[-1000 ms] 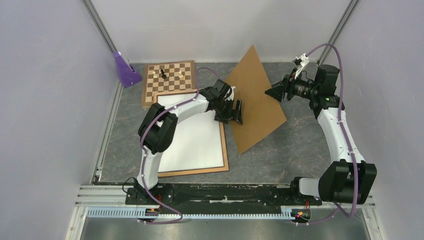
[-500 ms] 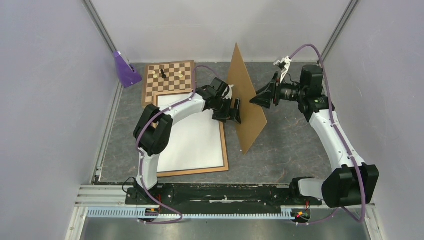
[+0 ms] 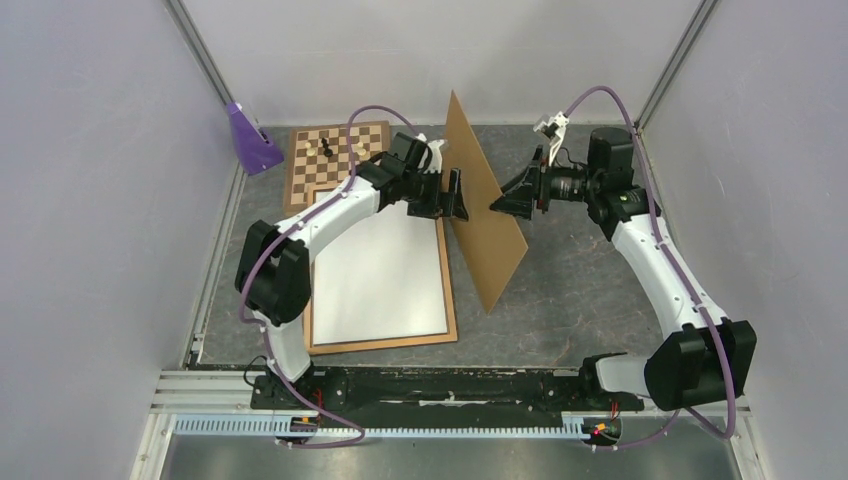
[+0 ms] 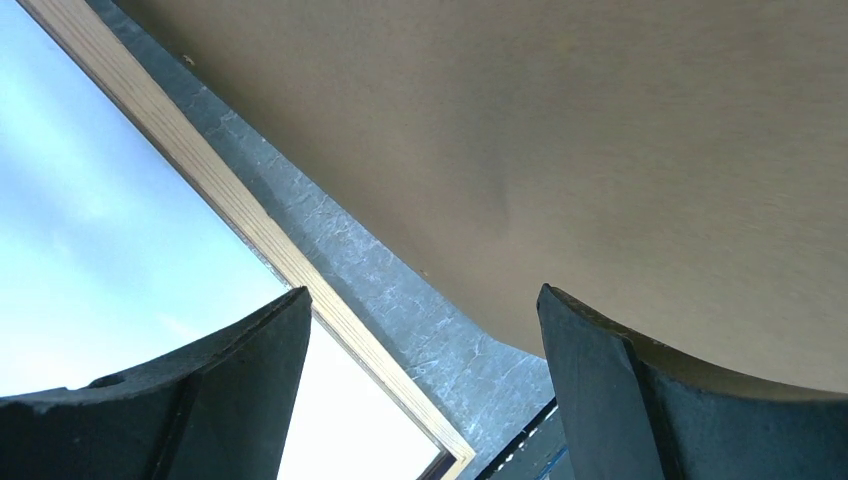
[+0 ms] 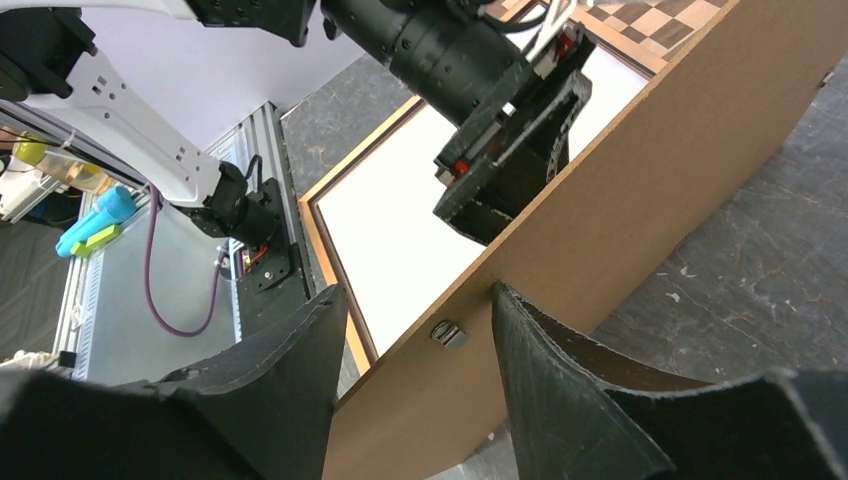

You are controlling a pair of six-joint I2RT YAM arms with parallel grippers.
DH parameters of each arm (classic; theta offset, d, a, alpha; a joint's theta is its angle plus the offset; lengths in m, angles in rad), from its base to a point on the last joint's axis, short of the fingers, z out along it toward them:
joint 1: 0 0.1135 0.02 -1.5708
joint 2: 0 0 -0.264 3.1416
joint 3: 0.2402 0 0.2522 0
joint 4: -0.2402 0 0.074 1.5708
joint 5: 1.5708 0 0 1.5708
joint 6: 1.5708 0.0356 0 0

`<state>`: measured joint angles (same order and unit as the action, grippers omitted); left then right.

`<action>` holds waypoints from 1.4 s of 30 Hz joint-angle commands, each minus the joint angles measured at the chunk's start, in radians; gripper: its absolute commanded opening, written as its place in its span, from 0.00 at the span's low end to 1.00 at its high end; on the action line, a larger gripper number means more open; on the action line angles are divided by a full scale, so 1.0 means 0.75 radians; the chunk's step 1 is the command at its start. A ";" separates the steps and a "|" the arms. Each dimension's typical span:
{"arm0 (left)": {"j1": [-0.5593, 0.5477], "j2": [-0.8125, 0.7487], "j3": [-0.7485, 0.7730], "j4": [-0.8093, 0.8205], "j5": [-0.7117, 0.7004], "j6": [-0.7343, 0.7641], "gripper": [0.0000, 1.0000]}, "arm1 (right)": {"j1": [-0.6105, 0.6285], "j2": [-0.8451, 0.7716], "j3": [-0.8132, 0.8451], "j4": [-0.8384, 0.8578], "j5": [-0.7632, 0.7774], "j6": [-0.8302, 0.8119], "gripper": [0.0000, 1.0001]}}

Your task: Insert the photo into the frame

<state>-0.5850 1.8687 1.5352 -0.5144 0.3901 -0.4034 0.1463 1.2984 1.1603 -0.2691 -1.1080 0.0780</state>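
My left gripper's open fingers face the backing board's broad side (image 3: 482, 225), so my left gripper should rise clear and take the backing board's upper edge (image 3: 469, 129) near the middle of its length.
The frame (image 3: 452, 300) lies flat on the grey table, light wood rim up. Inside it rests the photo (image 3: 380, 265), plain white back up. Both show in the left wrist view, frame (image 4: 250, 230) and photo (image 4: 100, 250), and in the right wrist view, frame (image 5: 315, 240) and photo (image 5: 400, 230). A brown backing board (image 3: 490, 240) stands nearly on edge beside the frame's right side. My right gripper (image 3: 497, 203) is open and straddles the board's upper edge (image 5: 620, 190), one finger against its face. My left gripper (image 3: 455, 197) is open, empty, close to the board's other face (image 4: 600, 150).
A chessboard (image 3: 340, 155) with a few pieces lies at the back left, partly under the frame's far corner. A purple block (image 3: 250, 140) stands by the left wall. Walls close in on three sides, and a metal rail (image 3: 400, 425) runs along the near edge.
The backing board has swung up from leaning right to nearly on edge, pushed by my right gripper moving left. My left gripper has moved back and slightly left, staying open.
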 commanded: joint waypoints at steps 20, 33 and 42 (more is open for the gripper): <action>0.119 -0.216 0.332 -0.203 0.096 -0.248 0.91 | 0.126 0.050 0.163 -0.140 0.072 -0.091 0.63; 0.117 -0.088 0.662 -0.294 0.024 -0.448 0.91 | 0.182 0.066 0.179 -0.159 0.126 -0.127 0.64; 0.098 -0.029 0.641 -0.254 0.076 -0.554 0.86 | 0.224 0.101 0.230 -0.191 0.156 -0.153 0.65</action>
<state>-0.4992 1.8359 2.0075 -0.7166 0.4210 -0.7437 0.2974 1.3575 1.2812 -0.4065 -1.0161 -0.0086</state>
